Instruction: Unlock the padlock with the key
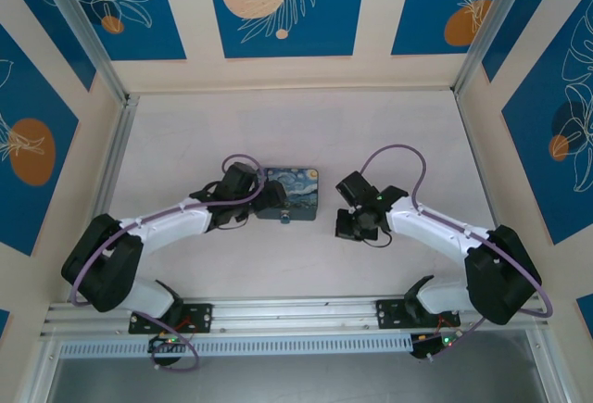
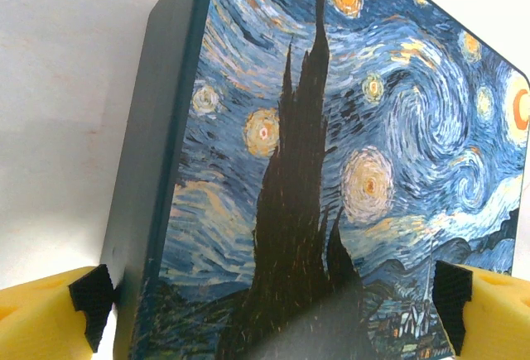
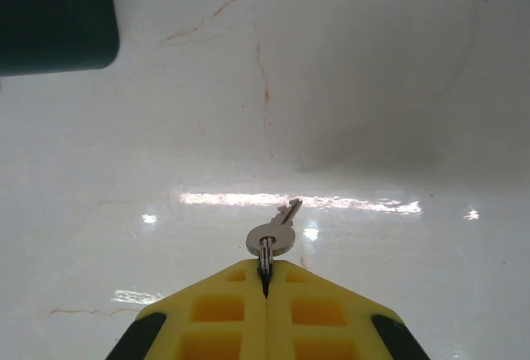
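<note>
The robot's right gripper is pinching only the ring (image 3: 266, 254) and the blade of the key (image 3: 273, 235) hangs crooked, so the gripper should put the key down and open wide to grip it again.
The key (image 3: 277, 232), small and silvery, hangs by its ring from the tips of my right gripper (image 3: 265, 273), which is shut on that ring just above the white table. In the top view my right gripper (image 1: 357, 222) is right of the Starry Night tin (image 1: 289, 193). My left gripper (image 1: 271, 199) stands wide open at the tin's left end. The tin (image 2: 331, 170) lies between its fingers (image 2: 91, 302), and I cannot tell whether the pads touch it. A small pale fitting (image 1: 285, 217) sits at the tin's near edge; I cannot tell whether it is the padlock.
The tin's dark corner (image 3: 54, 16) shows at the upper left of the right wrist view. The white table (image 1: 306, 134) is walled by blue and cream panels at the back and sides. A metal rail (image 1: 296, 315) runs along the near edge.
</note>
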Robot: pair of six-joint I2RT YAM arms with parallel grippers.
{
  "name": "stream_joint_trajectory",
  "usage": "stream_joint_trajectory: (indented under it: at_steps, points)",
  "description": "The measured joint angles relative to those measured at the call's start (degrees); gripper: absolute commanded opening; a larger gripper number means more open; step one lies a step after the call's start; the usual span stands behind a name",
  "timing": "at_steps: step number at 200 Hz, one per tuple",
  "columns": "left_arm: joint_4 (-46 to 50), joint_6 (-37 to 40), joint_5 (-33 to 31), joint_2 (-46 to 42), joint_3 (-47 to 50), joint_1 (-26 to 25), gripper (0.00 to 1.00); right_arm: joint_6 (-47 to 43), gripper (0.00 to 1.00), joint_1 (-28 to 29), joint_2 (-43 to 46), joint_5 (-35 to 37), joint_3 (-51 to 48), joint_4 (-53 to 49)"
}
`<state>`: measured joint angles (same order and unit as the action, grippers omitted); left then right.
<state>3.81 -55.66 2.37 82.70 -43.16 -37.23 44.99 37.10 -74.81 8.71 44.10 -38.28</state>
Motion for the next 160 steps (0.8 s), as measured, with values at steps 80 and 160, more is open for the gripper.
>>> stream_joint_trajectory:
  at_steps: [80, 160]
  points:
    - [1.86, -0.39, -1.62, -2.19, 0.17, -0.13, 1.0, 1.29, 0.36, 6.45, 0.02, -4.31, -1.25, 1.03]
    - [4.35, -0.39, -2.89, -2.73, 0.28, -0.2, 1.0, 3.06, 0.59, 7.02, -1.57, -2.91, -1.9, 1.44]
